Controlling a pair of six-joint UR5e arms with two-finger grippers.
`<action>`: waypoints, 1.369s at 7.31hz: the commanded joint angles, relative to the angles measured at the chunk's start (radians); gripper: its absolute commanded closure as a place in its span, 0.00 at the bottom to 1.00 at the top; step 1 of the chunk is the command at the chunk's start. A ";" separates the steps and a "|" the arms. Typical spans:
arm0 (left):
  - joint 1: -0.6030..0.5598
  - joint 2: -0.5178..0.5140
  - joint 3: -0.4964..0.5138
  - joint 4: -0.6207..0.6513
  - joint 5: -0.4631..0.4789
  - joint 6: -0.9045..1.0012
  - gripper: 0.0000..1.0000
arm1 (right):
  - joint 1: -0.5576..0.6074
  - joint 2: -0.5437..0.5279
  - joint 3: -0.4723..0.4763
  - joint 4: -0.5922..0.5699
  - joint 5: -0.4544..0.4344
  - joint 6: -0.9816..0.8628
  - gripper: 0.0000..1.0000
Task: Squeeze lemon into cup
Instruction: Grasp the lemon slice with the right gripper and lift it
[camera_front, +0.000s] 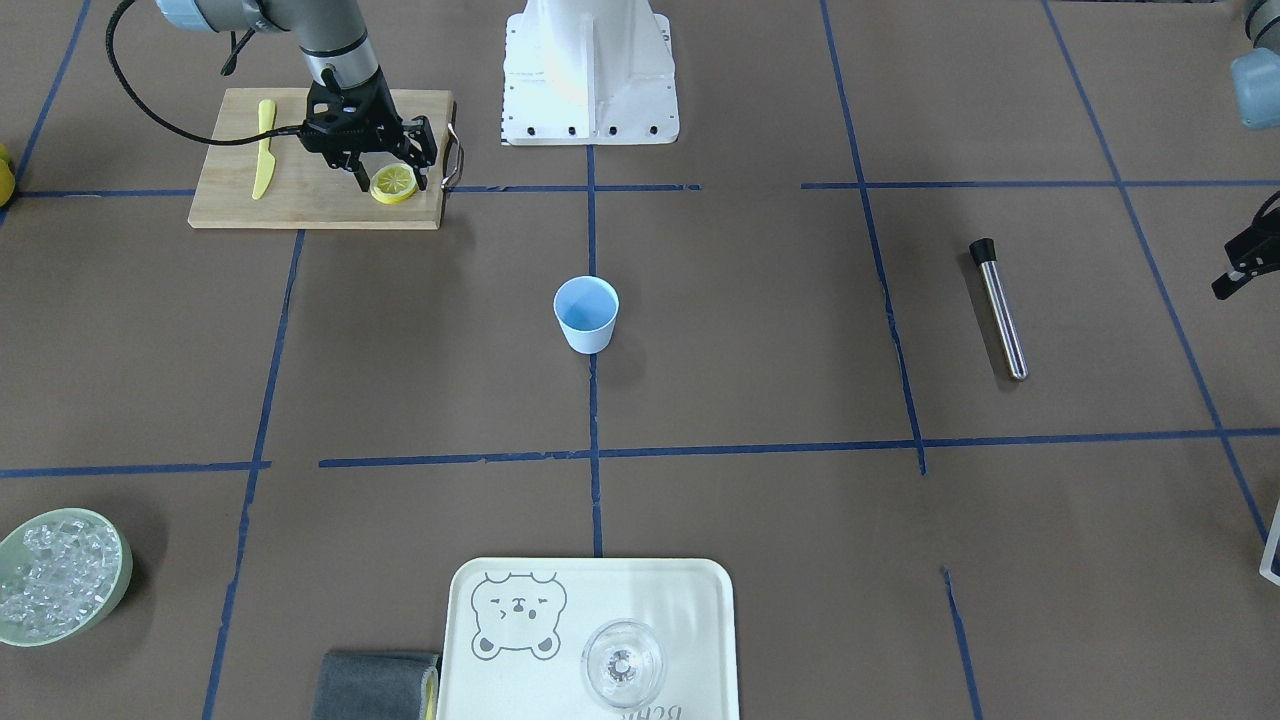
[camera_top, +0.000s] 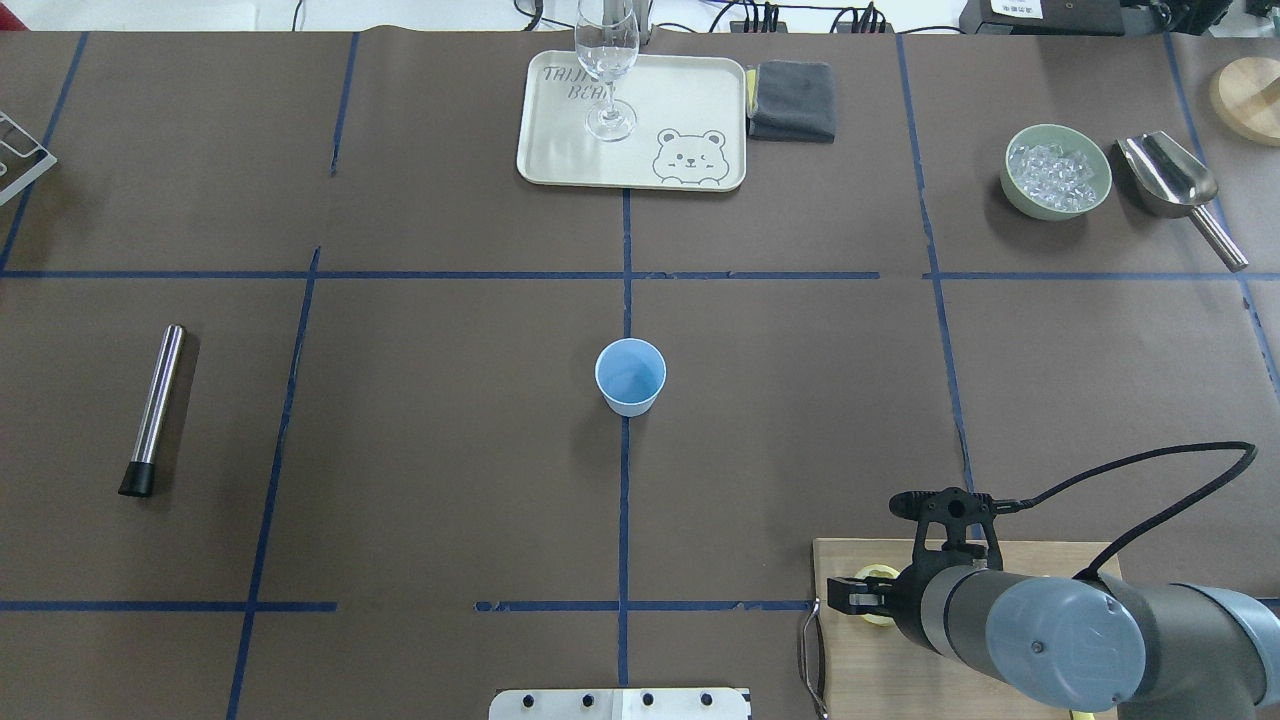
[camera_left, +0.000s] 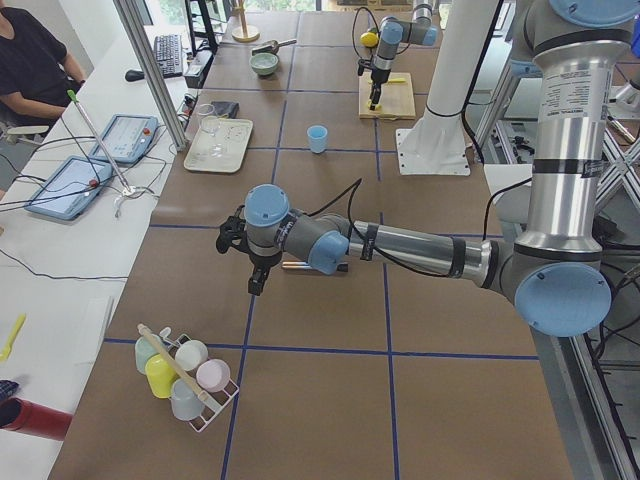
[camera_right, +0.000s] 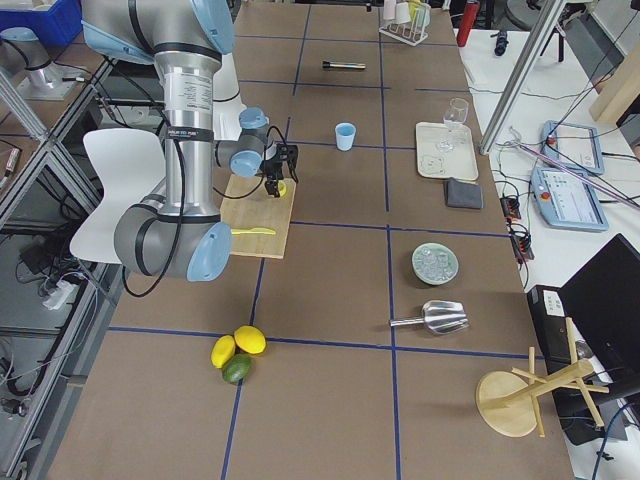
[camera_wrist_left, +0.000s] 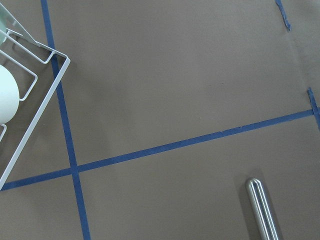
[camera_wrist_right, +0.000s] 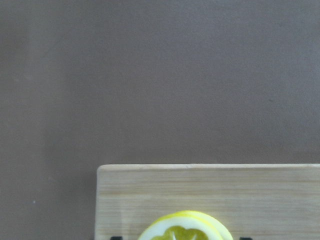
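Note:
Another pale lemon rim (camera_wrist_right: 219, 224) shows behind the lemon's top side (camera_front: 393, 184), so I expect the lemon to fall apart into loose slices when the robot lifts it.
The lemon (camera_front: 394, 183), a round yellow slice with a pale wheel face, lies on the wooden cutting board (camera_front: 300, 200) near its handle end. My right gripper (camera_front: 391, 184) is down over it, open, with one finger on each side and small gaps to the rind. The right wrist view shows the lemon's top (camera_wrist_right: 185, 227) at the bottom edge. The light-blue cup (camera_front: 586, 313) stands upright and empty at the table's middle, well away from the board; it also shows in the overhead view (camera_top: 630, 376). My left gripper (camera_front: 1240, 265) hangs at the table's right side, wide open.
A yellow plastic knife (camera_front: 264, 148) lies on the board. A steel rod with a black cap (camera_front: 998, 308) lies on my left side. A bear tray (camera_front: 690, 600) holds a clear glass (camera_front: 622, 663), with a grey cloth (camera_front: 375, 685) and an ice bowl (camera_front: 60, 577) nearby.

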 joint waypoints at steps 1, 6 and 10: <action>0.000 0.000 -0.002 0.002 0.000 0.000 0.00 | 0.000 0.000 0.001 -0.002 -0.001 0.000 0.36; 0.000 0.000 -0.005 0.002 0.000 0.000 0.00 | 0.006 -0.004 0.010 -0.002 -0.001 0.000 0.40; 0.000 0.000 -0.012 0.002 0.000 -0.002 0.00 | 0.021 -0.026 0.052 -0.008 0.001 0.000 0.40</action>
